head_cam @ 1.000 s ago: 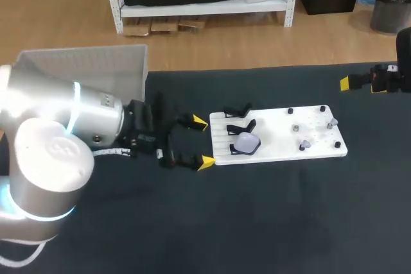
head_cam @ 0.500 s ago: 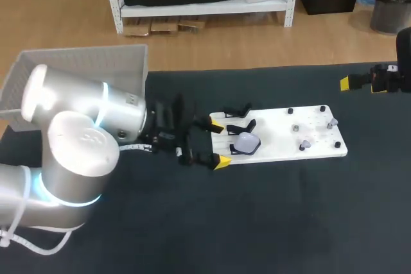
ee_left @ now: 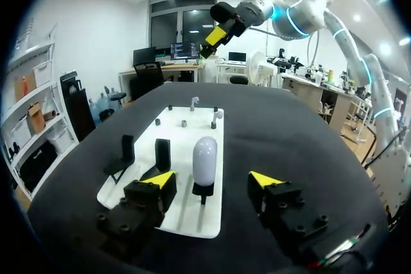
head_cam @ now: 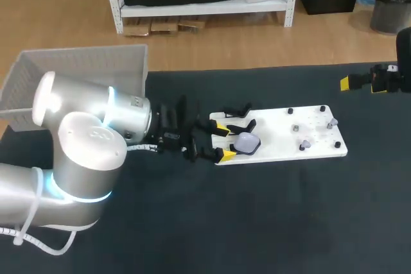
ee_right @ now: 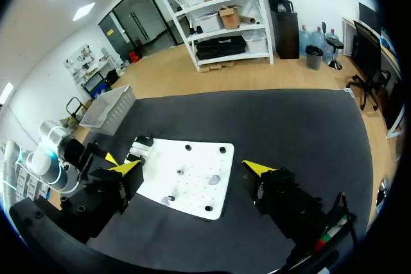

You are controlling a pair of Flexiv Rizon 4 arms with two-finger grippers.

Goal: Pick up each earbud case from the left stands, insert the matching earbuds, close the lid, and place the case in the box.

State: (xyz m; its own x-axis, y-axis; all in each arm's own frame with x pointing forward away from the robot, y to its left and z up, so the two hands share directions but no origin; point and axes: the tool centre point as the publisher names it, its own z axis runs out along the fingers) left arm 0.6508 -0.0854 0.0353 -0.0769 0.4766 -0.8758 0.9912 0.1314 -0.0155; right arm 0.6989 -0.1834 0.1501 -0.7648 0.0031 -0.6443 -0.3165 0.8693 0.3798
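My gripper is going to swing open the lid of the earbud case (head_cam: pixel 246 143), and I expect empty hollows inside, since the small earbuds (head_cam: pixel 305 144) sit out on the board.
A pale rounded earbud case (head_cam: pixel 246 143) (ee_left: pixel 205 158) stands on a black stand at the left end of the white board (head_cam: pixel 282 134) (ee_left: pixel 186 213). My left gripper (head_cam: pixel 222 142) (ee_left: pixel 212 181) is at the board's left edge. It is open, with the case just ahead of and between its yellow tips, untouched. Two other black stands (head_cam: pixel 238 111) (ee_left: pixel 127 152) hold nothing. Small earbuds (head_cam: pixel 332 122) (head_cam: pixel 306 144) (ee_right: pixel 214 179) sit on the board's right part. My right gripper (head_cam: pixel 359 83) (ee_right: pixel 191 169) hangs open high off the table's far right. The grey basket (head_cam: pixel 83 72) (ee_right: pixel 109 106) stands at the back left.
Several small black pegs (head_cam: pixel 291 111) stick up from the right half of the board. Dark cloth (head_cam: pixel 270 222) covers the table around the board. In the right wrist view my left arm (ee_right: pixel 61 152) lies beside the board's far end.
My left arm has moved right to the board's edge, bringing its tips up to the case, and its fingers have drawn somewhat closer together. The right arm has kept still.
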